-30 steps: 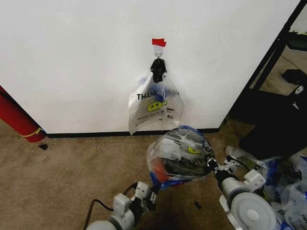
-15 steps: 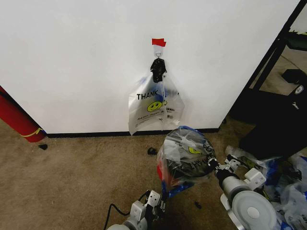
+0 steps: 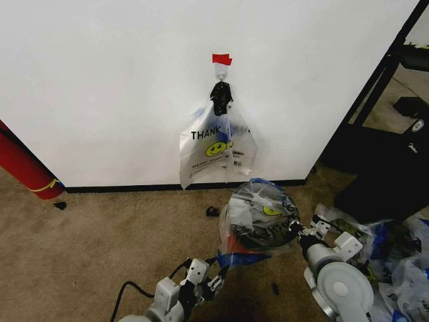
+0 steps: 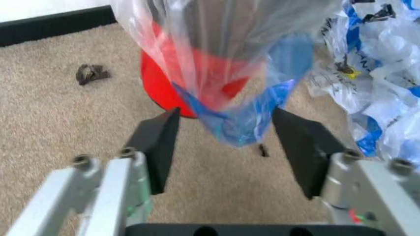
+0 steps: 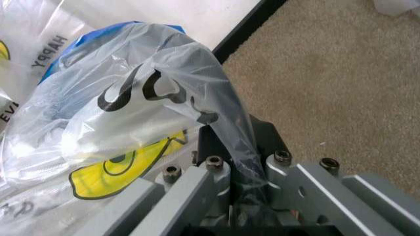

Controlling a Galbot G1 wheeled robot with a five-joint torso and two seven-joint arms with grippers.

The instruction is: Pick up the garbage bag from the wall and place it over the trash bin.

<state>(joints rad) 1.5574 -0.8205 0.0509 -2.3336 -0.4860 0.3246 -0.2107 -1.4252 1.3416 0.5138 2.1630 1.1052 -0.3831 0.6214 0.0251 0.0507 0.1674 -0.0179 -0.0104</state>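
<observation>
My gripper will draw the garbage bag [image 3: 257, 213] out into a narrow peak when I pull, as the blue patch [image 3: 264, 182] sits loose past the trash bin's far rim.
The garbage bag [image 3: 258, 211], clear crinkly plastic with a yellow smiley and blue patches, is draped over the trash bin [image 3: 260, 235], whose black mesh shows through it. The bin's red base [image 4: 161, 86] stands on the carpet. My right gripper [image 3: 298, 231] is shut on a pinched fold of the bag [image 5: 131, 108] at the bin's right side; the fold runs into my right gripper [image 5: 231, 147]. My left gripper [image 4: 226, 115] is open, low in front of the bin, with the bag's hanging blue tip [image 4: 239, 130] between its fingers [image 4: 161, 142] but not touching them.
Another bag of the same print [image 3: 214, 147] hangs from a hook [image 3: 220, 74] under red tape [image 3: 222, 59] on the white wall [image 3: 100, 80]. A red cylinder [image 3: 23, 168] leans at left. Loose bags [image 3: 395, 258] and a black frame [image 3: 382, 80] are at right.
The bag has shifted right and settled lower around the bin. My left gripper has let go of the bag's lower left edge. The right gripper keeps its hold.
</observation>
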